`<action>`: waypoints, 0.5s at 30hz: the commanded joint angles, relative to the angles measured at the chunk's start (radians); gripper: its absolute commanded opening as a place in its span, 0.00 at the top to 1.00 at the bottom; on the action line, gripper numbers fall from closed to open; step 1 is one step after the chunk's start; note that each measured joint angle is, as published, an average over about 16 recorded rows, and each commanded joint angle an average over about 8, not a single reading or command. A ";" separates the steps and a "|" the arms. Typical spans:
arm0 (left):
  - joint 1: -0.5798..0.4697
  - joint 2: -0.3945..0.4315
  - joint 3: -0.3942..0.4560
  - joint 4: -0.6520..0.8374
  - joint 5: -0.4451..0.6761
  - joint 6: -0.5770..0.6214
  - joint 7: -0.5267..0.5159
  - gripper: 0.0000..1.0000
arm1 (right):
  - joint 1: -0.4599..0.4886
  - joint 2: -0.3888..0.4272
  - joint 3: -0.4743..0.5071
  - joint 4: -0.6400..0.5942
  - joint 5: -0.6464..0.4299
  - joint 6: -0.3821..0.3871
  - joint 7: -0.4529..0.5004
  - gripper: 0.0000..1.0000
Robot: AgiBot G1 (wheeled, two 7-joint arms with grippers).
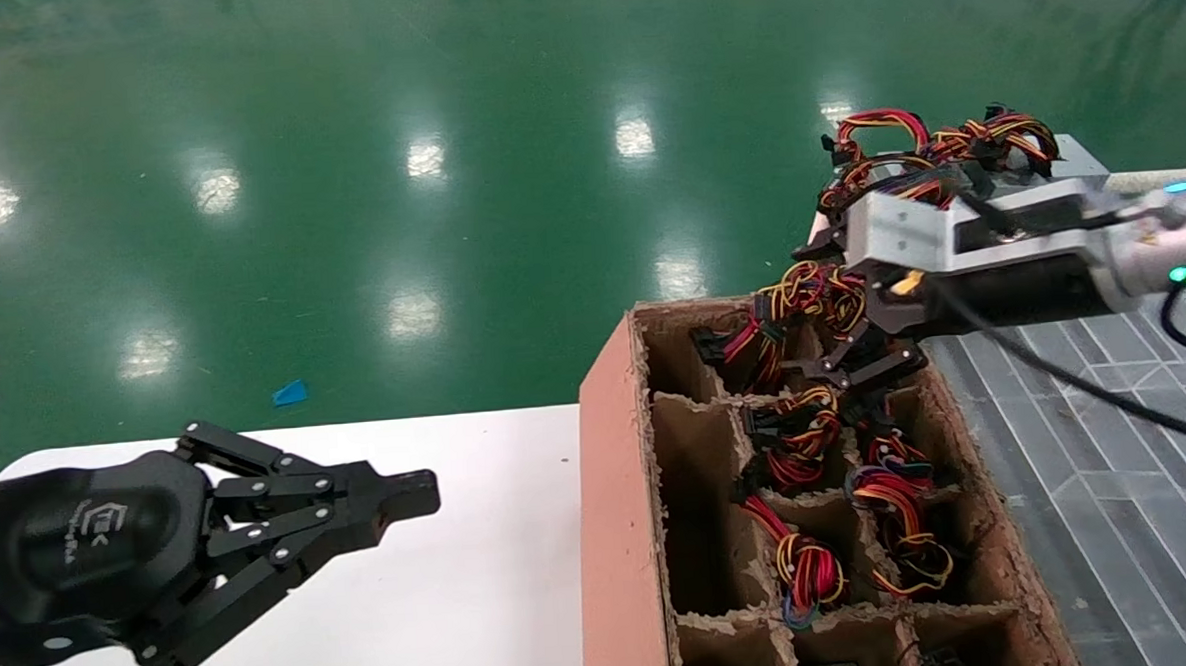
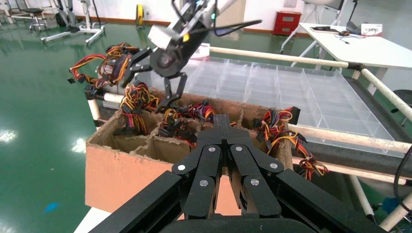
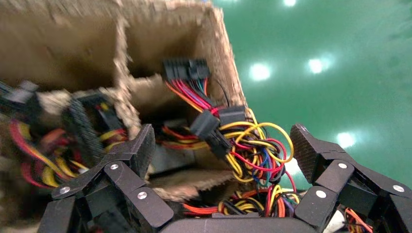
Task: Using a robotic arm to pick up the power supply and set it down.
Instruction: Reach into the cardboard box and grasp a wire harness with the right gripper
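My gripper is going to lift the wires. The wire bundle (image 1: 808, 293) runs down to grey metal, so I expect the power supply (image 3: 174, 156) to slide out and hang at a tilt when the wires go up.
A power supply sits deep in the far compartment of the cardboard box (image 1: 615, 492). Little shows of it beyond its bundle of red, yellow and black wires (image 1: 802, 299) and a strip of grey metal (image 3: 167, 161) under them. My right gripper (image 1: 850, 367) hangs open just above that compartment, with the wire bundle (image 3: 252, 145) and a torn cardboard divider between its fingers (image 3: 141, 145), touching nothing I can make out. The left wrist view shows it (image 2: 170, 92) from across the box. My left gripper (image 1: 415, 493) is shut and empty, parked over the white table (image 1: 464, 579).
The box holds several more compartments with wire bundles (image 1: 809, 569). Another grey unit with wires (image 1: 945, 152) rests beyond the box's far end. A clear divided plastic tray (image 1: 1110, 471) lies right of the box. Green floor lies beyond.
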 commanded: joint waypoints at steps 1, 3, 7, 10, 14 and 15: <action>0.000 0.000 0.000 0.000 0.000 0.000 0.000 1.00 | 0.032 -0.035 -0.024 -0.052 -0.041 0.018 -0.037 0.80; 0.000 0.000 0.000 0.000 0.000 0.000 0.000 1.00 | 0.051 -0.053 -0.032 -0.095 -0.055 0.030 -0.066 0.93; 0.000 0.000 0.000 0.000 0.000 0.000 0.000 1.00 | 0.077 -0.078 -0.036 -0.165 -0.063 0.047 -0.117 1.00; 0.000 0.000 0.000 0.000 0.000 0.000 0.000 1.00 | 0.089 -0.093 -0.036 -0.207 -0.062 0.054 -0.151 1.00; 0.000 0.000 0.000 0.000 0.000 0.000 0.000 1.00 | 0.102 -0.114 -0.038 -0.252 -0.065 0.055 -0.186 1.00; 0.000 0.000 0.000 0.000 0.000 0.000 0.000 1.00 | 0.105 -0.119 -0.039 -0.261 -0.066 0.054 -0.193 1.00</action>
